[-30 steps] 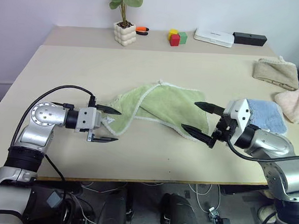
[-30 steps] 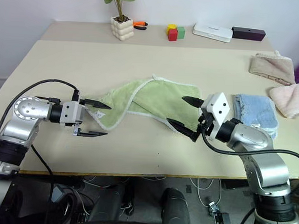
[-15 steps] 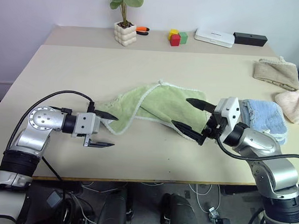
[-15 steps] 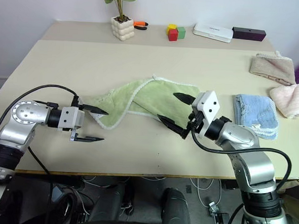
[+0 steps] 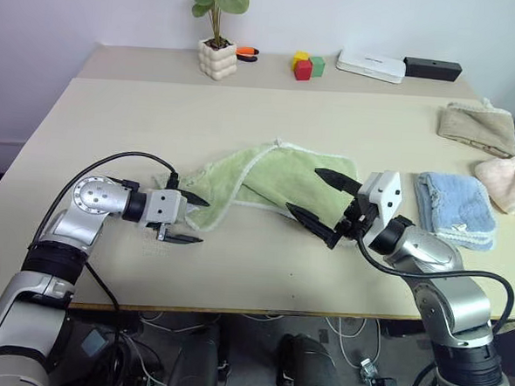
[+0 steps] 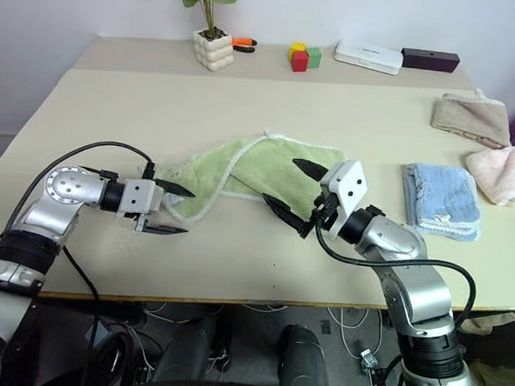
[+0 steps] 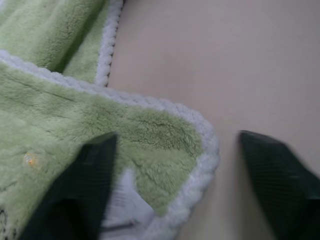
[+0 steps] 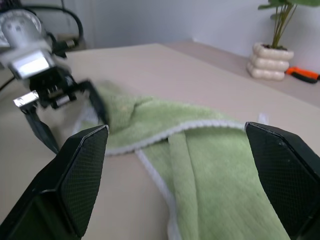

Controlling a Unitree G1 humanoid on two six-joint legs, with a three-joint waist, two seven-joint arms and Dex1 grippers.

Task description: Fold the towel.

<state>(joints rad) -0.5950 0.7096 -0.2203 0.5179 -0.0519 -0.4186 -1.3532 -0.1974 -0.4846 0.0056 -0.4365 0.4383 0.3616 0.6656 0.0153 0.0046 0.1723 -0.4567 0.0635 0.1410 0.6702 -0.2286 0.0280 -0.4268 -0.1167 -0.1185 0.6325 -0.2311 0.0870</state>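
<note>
The doubled-over cloth (image 5: 285, 177) will open into a long strip when the robot pulls the cloth's corners apart, because white edging (image 5: 243, 178) runs at a slant across the crumpled towel.
The towel (image 5: 271, 178), light green with white edging, lies crumpled and partly doubled over in the middle of the table (image 5: 140, 116). My left gripper (image 5: 191, 220) is low at its left corner, open. In the left wrist view the corner (image 7: 165, 140) lies between the fingers: one finger (image 7: 90, 175) rests on the cloth, the other (image 7: 275, 170) is over bare table. My right gripper (image 5: 306, 192) hovers open wide above the towel's right front part and points toward the left gripper (image 8: 65, 110), which the right wrist view shows beyond the towel (image 8: 210, 155).
A folded light blue towel (image 5: 456, 208) lies right of the right arm. Beige (image 5: 477, 126) and pink (image 5: 512, 181) towels lie at the far right. On the back shelf stand a potted plant (image 5: 217, 57), coloured blocks (image 5: 305, 65), a white box (image 5: 369, 65) and a black box (image 5: 431, 68).
My left gripper sank and slid in onto the towel's left corner, and its fingers drew closer together. My right gripper shifted left over the towel, staying open.
</note>
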